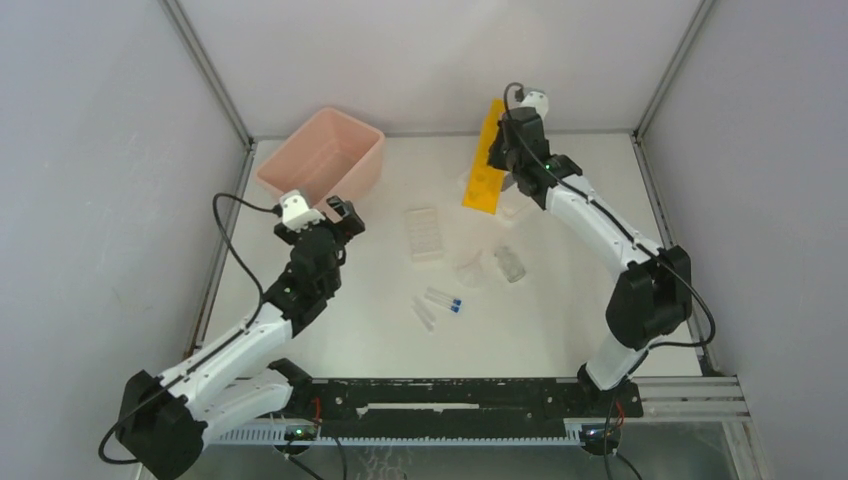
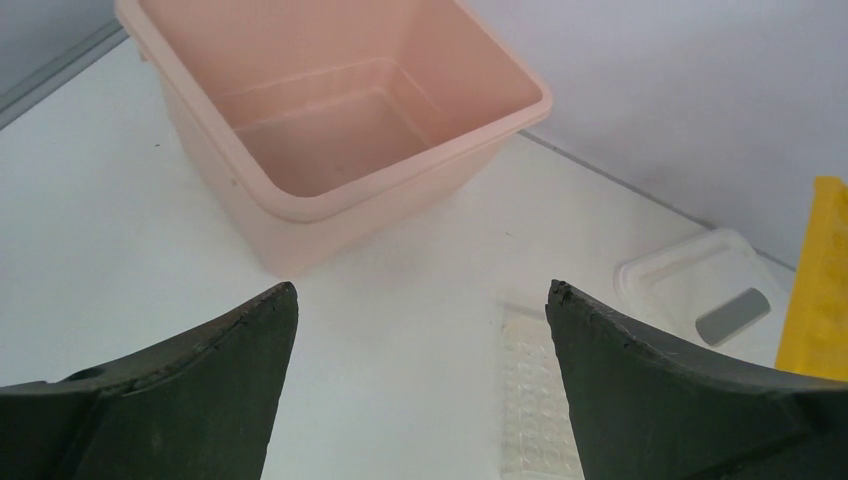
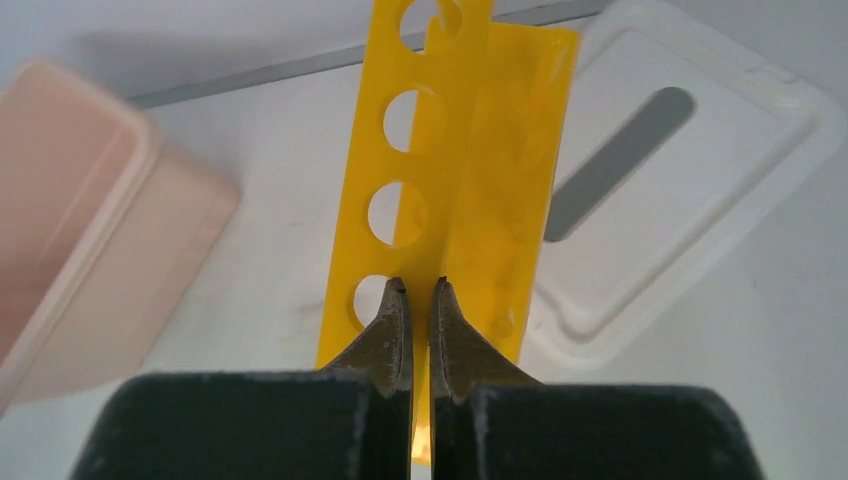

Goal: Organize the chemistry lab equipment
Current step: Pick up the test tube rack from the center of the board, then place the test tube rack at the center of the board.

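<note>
I should move my right gripper next to the free spot (image 1: 377, 268) in front of the pink bin, with its fingers on the yellow rack's thin side (image 3: 440, 170), and let go there.
My right gripper (image 3: 420, 285) is shut on the long yellow rack (image 3: 450, 190), pinching its thin wall; the rack (image 1: 486, 160) hangs tilted above the far middle of the table. My left gripper (image 2: 420, 295) is open and empty, near the pink bin (image 2: 340, 120). The clear gridded rack (image 1: 424, 233) lies flat mid-table and shows in the left wrist view (image 2: 535, 400). Two or three blue-capped tubes (image 1: 441, 299) lie in front of it. Small clear glassware (image 1: 509, 263) sits to their right.
The pink bin (image 1: 322, 158) stands open at the back left. Its white slotted lid (image 3: 660, 180) lies flat under the yellow rack and shows in the left wrist view (image 2: 705, 290). Grey walls close the back and sides.
</note>
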Robot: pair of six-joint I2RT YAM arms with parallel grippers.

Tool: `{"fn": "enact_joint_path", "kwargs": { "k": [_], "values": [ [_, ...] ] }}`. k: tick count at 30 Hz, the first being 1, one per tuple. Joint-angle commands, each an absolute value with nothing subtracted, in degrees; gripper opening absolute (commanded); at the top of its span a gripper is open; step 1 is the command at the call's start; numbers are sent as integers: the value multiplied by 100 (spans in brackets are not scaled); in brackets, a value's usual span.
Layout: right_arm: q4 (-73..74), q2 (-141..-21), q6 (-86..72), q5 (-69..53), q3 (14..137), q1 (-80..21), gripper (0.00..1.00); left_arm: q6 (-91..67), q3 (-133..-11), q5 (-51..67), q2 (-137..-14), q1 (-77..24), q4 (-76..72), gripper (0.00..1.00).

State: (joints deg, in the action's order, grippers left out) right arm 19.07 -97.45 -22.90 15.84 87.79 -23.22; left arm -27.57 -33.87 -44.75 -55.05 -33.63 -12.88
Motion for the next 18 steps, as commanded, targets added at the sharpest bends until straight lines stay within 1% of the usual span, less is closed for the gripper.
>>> {"fn": "enact_joint_path", "kwargs": {
  "k": [1, 8, 14, 18],
  "values": [
    [1665, -9037, -2192, 1906, 8618, -3053, 0, -3015, -3792, -4887, -5029, -3388, -586, 97],
    [1728, -9079, -2289, 2534, 8655, -4594, 0, -3359, -4312, -5636, -4896, -3394, 777, 97],
    [1819, -9737, -2635, 2918, 9069, -5554, 0, -4010, -4502, -6628, -4767, -3407, 1762, 97],
    [1974, -10250, -3006, 3080, 9408, -5935, 0, -4415, -4363, -7064, -4570, -3411, 2115, 98]
  ]
}}
